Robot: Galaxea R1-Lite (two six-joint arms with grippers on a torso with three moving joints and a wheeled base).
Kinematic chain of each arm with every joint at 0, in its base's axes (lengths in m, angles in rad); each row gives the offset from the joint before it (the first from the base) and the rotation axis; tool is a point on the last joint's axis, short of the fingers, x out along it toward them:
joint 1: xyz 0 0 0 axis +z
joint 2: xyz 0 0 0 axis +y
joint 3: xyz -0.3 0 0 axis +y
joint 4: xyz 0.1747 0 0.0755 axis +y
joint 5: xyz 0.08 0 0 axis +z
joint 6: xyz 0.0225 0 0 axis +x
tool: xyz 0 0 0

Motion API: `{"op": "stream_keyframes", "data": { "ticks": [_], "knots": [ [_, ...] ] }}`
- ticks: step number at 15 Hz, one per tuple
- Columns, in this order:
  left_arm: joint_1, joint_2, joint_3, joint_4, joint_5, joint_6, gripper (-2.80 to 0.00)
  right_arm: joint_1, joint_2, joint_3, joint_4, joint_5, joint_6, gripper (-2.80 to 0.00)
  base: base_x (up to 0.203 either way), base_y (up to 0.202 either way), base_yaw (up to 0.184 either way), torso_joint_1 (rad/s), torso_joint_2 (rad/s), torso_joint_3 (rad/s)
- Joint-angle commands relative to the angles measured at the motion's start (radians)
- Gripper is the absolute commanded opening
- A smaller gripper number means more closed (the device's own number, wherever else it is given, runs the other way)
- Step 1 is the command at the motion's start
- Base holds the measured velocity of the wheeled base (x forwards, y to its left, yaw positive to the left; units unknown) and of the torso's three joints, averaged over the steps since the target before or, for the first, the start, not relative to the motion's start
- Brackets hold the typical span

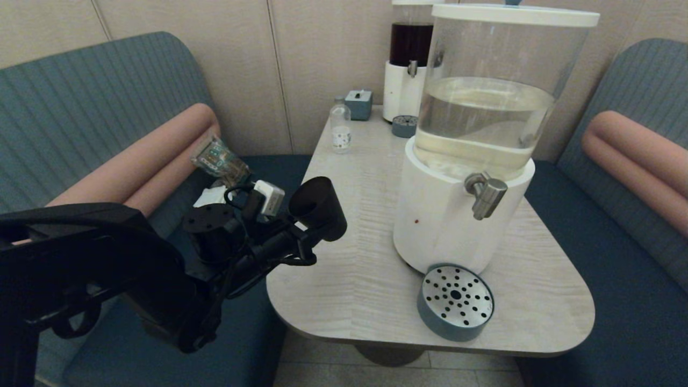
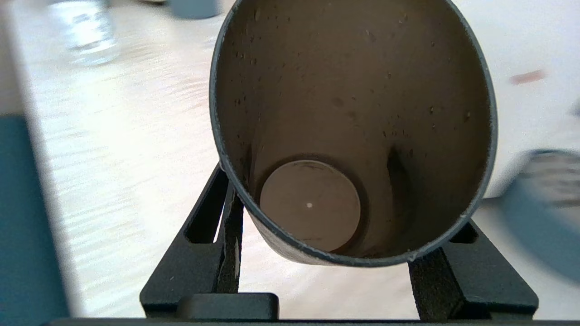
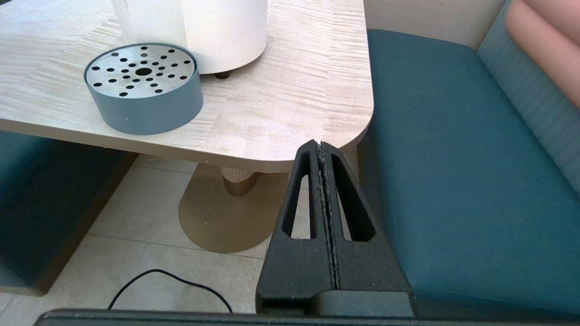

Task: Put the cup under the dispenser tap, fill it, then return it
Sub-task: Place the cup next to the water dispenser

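Observation:
My left gripper is holding the dark tapered cup with its opening up over clear tabletop. It should keep lowering the cup until the cup's base stands flat, then let go.
My left gripper is shut on the dark tapered cup and holds it tilted in the air over the table's left edge. In the left wrist view the cup is empty, with a finger pressed on each side of its lower wall. The brushed-steel tap juts from the white-based clear-tank dispenser, well to the cup's right. A round grey perforated drip tray lies below the tap. My right gripper hangs shut and empty in front of the table's near right corner, outside the head view.
A small clear bottle, a blue-grey box, a small drip tray and a second dispenser with dark liquid stand at the table's far end. Teal benches flank the wooden table.

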Motion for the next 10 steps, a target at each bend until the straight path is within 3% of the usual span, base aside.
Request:
{"op": "stream_keyframes", "data": {
  "ticks": [1,10],
  "knots": [
    [0.039,0.072,-0.033,-0.009,-0.006,0.005,-2.8,0.0,0.0,0.014,-0.001,0.0,0.0,-2.8,0.0,0.0,0.0,0.0,0.0,0.0],
    [0.076,0.166,-0.058,-0.009,-0.02,0.018,-2.8,0.0,0.0,0.014,-0.001,0.0,0.0,-2.8,0.0,0.0,0.0,0.0,0.0,0.0]
  ]
}}
